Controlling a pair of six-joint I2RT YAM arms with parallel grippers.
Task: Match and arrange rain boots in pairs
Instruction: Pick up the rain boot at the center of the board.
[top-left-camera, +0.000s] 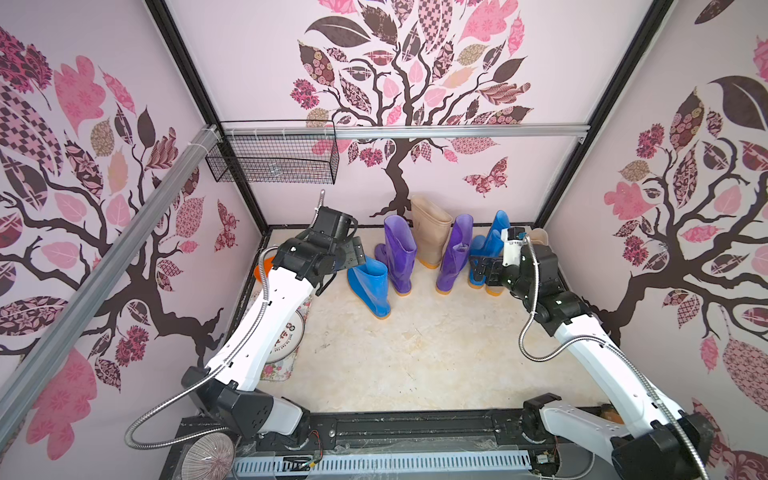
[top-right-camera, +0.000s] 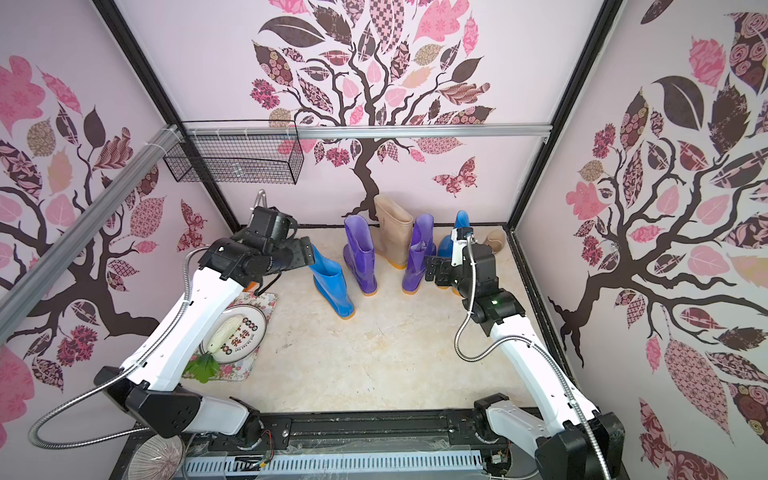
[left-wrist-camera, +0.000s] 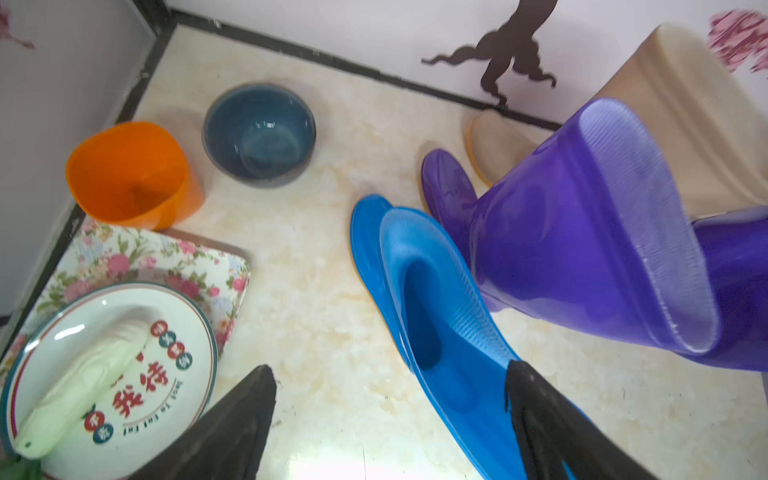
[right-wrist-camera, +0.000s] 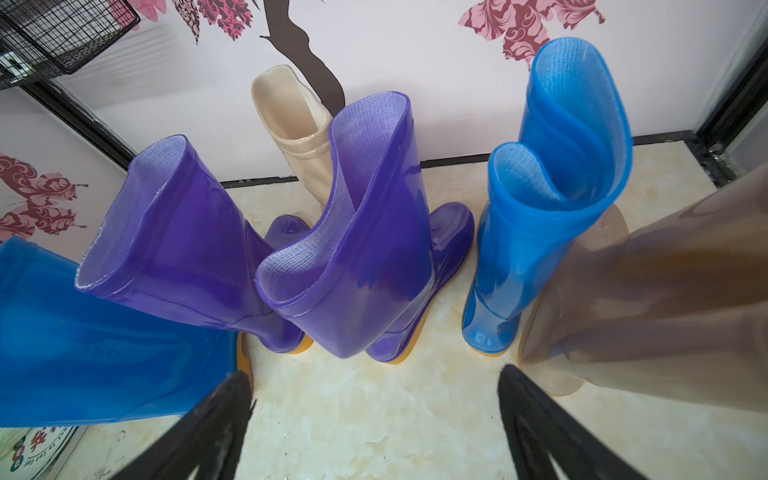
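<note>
The blue boot by my left gripper slants, its heel toward the purple boot, so next I take the blue boot's cuff (top-left-camera: 371, 264) and swing the blue boot's heel toward the tray.
Six rain boots stand near the back wall. From left in a top view: a blue boot (top-left-camera: 370, 286), a purple boot (top-left-camera: 399, 253), a beige boot (top-left-camera: 430, 232), a second purple boot (top-left-camera: 455, 253), a second blue boot (top-left-camera: 492, 237), and a beige boot (top-left-camera: 538, 237) half hidden behind the right arm. My left gripper (top-left-camera: 353, 253) is open at the cuff of the left blue boot (left-wrist-camera: 436, 316); one finger overlaps the cuff, the other hangs over bare floor. My right gripper (right-wrist-camera: 374, 372) is open over the floor in front of the right purple boot (right-wrist-camera: 357, 249), holding nothing.
An orange cup (left-wrist-camera: 133, 174) and a grey-blue bowl (left-wrist-camera: 259, 133) sit in the back left corner. A floral tray (left-wrist-camera: 124, 249) carries a plate (top-right-camera: 237, 332) with a white vegetable. A wire basket (top-left-camera: 274, 153) hangs on the back rail. Walls close in three sides.
</note>
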